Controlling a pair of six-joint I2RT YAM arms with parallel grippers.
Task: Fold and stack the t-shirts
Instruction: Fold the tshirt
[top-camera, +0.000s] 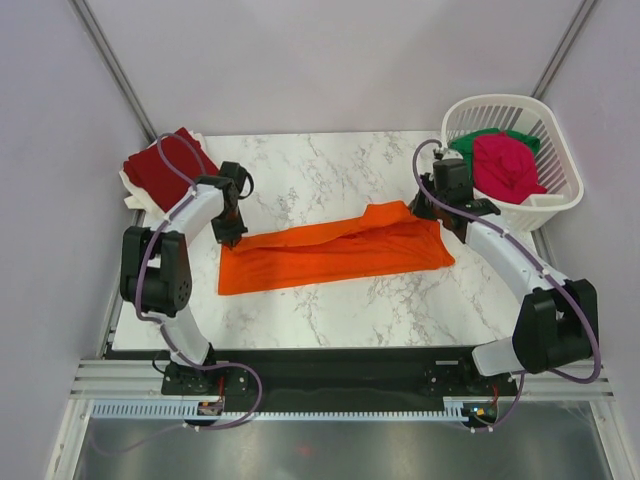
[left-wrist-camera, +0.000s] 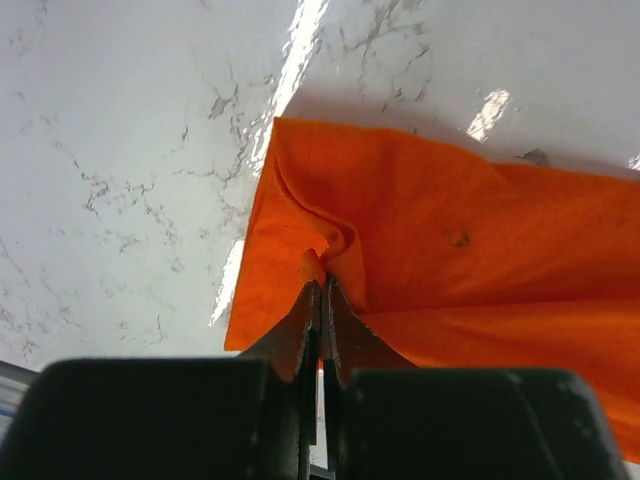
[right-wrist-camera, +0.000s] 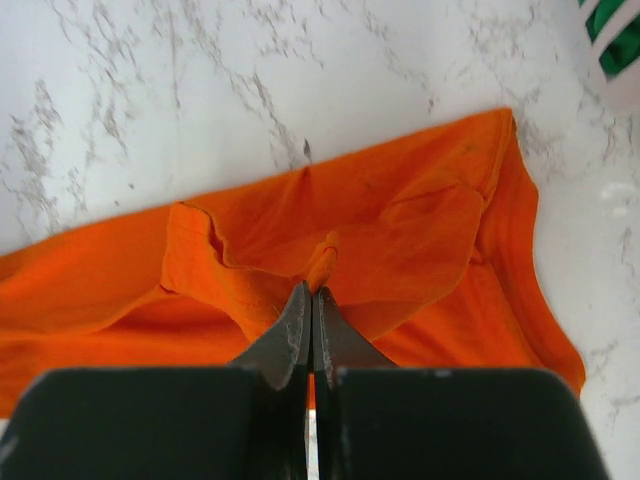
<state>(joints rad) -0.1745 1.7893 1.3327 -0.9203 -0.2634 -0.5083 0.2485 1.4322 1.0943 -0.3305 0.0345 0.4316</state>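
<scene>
The orange t-shirt lies crosswise as a long band (top-camera: 325, 257), so the robot should turn it lengthwise, and the left gripper should bring the t-shirt's end to the table's near edge (top-camera: 325, 342).
The bright orange t-shirt (top-camera: 335, 250) lies as a long folded band across the middle of the marble table (top-camera: 320, 165). My left gripper (top-camera: 231, 237) is shut on the orange cloth near its left end; the left wrist view shows a pinch of cloth (left-wrist-camera: 312, 262) at the closed tips (left-wrist-camera: 320, 285). My right gripper (top-camera: 437, 212) is shut on the shirt's right end, with a fold of orange (right-wrist-camera: 322, 262) between its tips (right-wrist-camera: 312, 290). A dark red t-shirt (top-camera: 167, 166) lies folded at the far left corner. Magenta-pink (top-camera: 505, 166) and green (top-camera: 472, 140) t-shirts are in the basket.
The white lattice basket (top-camera: 555, 200) stands at the table's far right corner, close behind my right arm. Grey walls enclose the table on three sides. A white cloth or paper edge (top-camera: 131, 185) sticks out under the dark red shirt.
</scene>
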